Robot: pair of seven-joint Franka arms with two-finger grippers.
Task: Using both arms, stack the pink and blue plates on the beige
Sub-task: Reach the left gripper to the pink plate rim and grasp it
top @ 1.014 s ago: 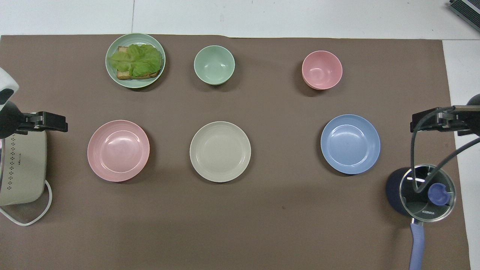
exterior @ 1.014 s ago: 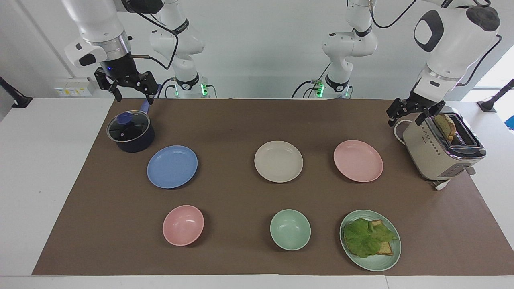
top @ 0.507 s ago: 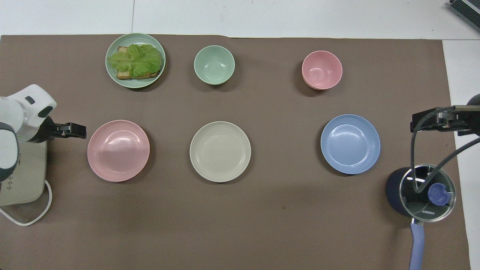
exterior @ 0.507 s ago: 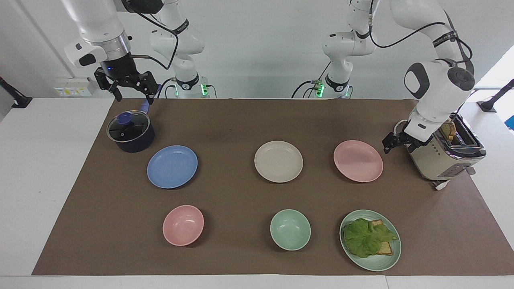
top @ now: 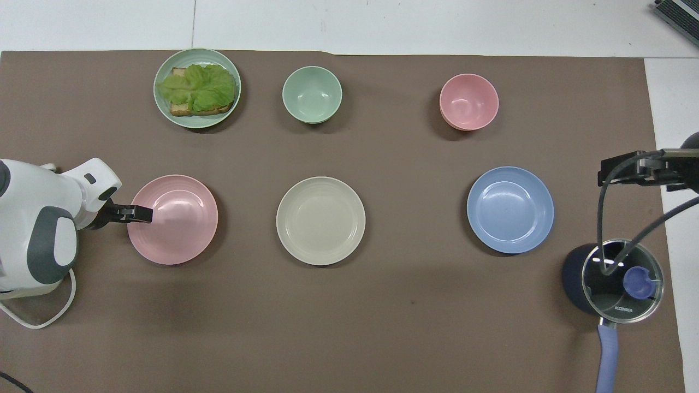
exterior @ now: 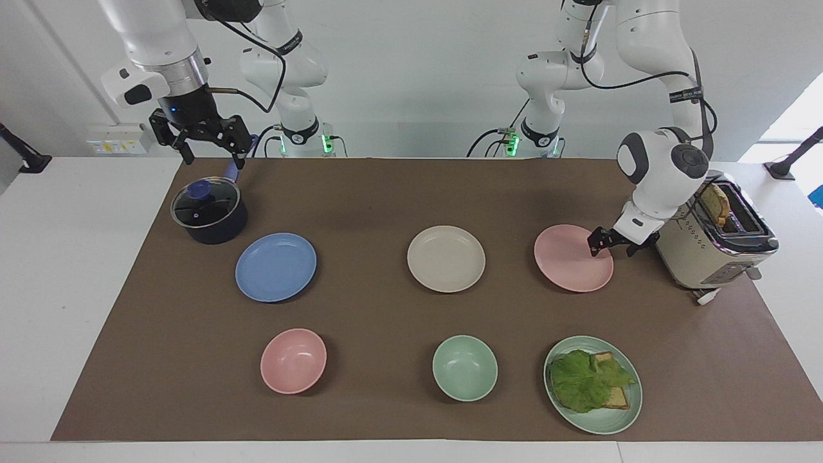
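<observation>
The pink plate [top: 173,219] seems just as wide as the beige plate [top: 320,220], so when the robot stacks them, the pink plate should cover the beige plate completely from above.
Three plates lie in a row across the middle of the brown mat: the blue plate [exterior: 276,267] [top: 510,210] toward the right arm's end, the beige plate [exterior: 445,258] [top: 320,220] in the middle, and the pink plate [exterior: 566,260] [top: 177,224] toward the left arm's end. My left gripper [exterior: 613,249] [top: 139,214] is open and low at the pink plate's rim on the toaster's side, one finger over the plate; whether it touches I cannot tell. My right gripper [exterior: 214,156] [top: 603,176] hangs open in the air above the pot, holding nothing.
A dark pot with a glass lid [exterior: 209,211] stands beside the blue plate, nearer the robots. A cream toaster [exterior: 707,244] with bread stands close by the left arm. Farther out lie a pink bowl [exterior: 293,360], a green bowl [exterior: 464,368] and a green plate with a lettuce sandwich [exterior: 592,384].
The left arm has swung down from above the toaster to the pink plate's rim, still open. The right gripper has barely moved. No plate has shifted.
</observation>
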